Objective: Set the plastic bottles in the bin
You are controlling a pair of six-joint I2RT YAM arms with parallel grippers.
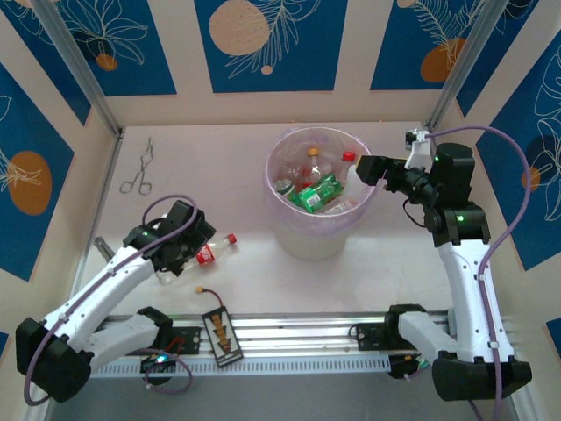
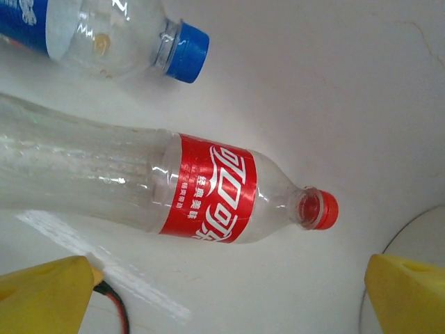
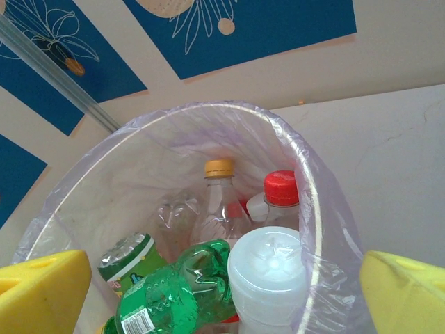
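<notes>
The bottle's red label is clear of the blue cap. My left gripper should keep turning and lowering until its fingers are on both sides of the label.
A red-labelled plastic bottle with a red cap lies on its side on the table, also in the top view. A blue-labelled bottle with a blue cap lies just beyond it. My left gripper hovers over them, open, its yellow fingertips wide apart with bare table between. The bin, lined with a pale lilac bag, holds several bottles: a green one, a white one bottom-up, a red-capped one. My right gripper hangs open over the bin's right rim.
Metal forceps lie at the far left of the table. A black and yellow device with a red-black cable sits at the near edge by the left arm's base. Patterned walls close in the table on three sides.
</notes>
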